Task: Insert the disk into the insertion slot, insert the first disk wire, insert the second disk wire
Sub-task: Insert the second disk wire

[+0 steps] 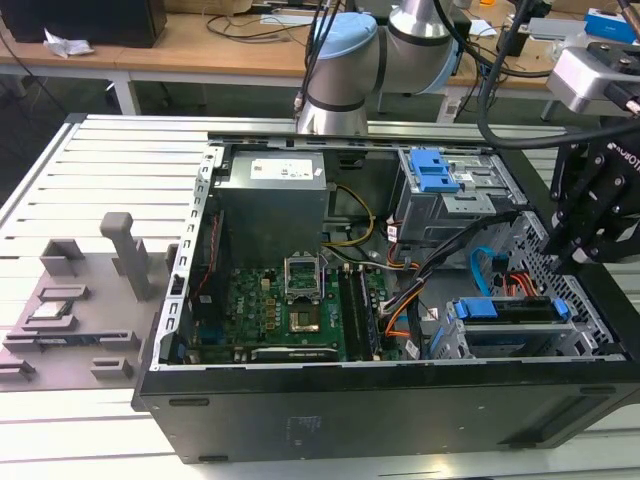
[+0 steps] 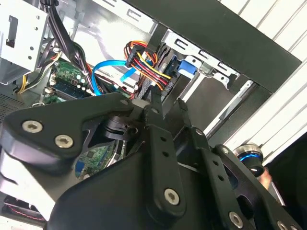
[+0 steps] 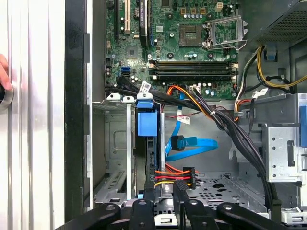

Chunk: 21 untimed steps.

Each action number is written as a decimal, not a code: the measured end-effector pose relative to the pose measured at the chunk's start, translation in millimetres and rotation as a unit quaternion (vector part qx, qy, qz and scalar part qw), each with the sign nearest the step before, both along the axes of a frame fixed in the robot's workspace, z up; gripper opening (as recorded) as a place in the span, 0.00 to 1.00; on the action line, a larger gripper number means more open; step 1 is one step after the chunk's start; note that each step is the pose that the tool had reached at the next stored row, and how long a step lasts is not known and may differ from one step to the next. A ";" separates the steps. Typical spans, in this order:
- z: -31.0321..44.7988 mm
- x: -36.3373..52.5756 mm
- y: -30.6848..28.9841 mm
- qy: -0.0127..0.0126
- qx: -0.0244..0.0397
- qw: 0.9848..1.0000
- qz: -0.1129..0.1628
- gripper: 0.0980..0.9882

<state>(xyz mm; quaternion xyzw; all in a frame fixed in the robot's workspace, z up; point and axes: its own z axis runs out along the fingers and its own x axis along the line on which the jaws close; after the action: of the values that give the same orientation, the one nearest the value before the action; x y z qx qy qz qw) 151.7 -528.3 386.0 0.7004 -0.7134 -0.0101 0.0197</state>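
My gripper will carry the plug to the disk, and the second disk wire (image 3: pixel 193 141) should come along, rounded and slack, because it curls in a loose loop (image 3: pixel 212 144).
The disk (image 1: pixel 505 310) in its blue carrier (image 3: pixel 145 120) sits inside the insertion slot (image 1: pixel 452 340), the low grey cage (image 3: pixel 115 143) at the case's front corner. The first disk wire (image 3: pixel 175 175), red, orange and yellow strands ending in a black plug (image 3: pixel 190 173), lies just behind the disk. My gripper (image 3: pixel 164 188) hovers over that spot, open by a narrow gap, one fingertip (image 3: pixel 182 188) right beside the plug, which is also seen in the second wrist view (image 2: pixel 163 84). The second disk wire (image 3: pixel 192 146), light blue, loops loose beside the disk, its plug (image 3: pixel 176 142) unattached.
The taller grey cage with a blue latch (image 1: pixel 438 180) stands behind the gripper. Black cable bundles (image 3: pixel 225 124) cross from the motherboard (image 1: pixel 290 310) toward it. A hand (image 3: pixel 3 79) rests on the ribbed table outside the case wall.
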 end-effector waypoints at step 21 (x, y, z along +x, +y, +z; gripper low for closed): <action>-16.6 -44.9 11.7 0.000 -0.003 1.000 0.000 0.07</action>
<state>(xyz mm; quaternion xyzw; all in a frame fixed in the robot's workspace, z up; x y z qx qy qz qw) 106.9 -516.5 369.3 0.7003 -0.7134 -0.0079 0.0219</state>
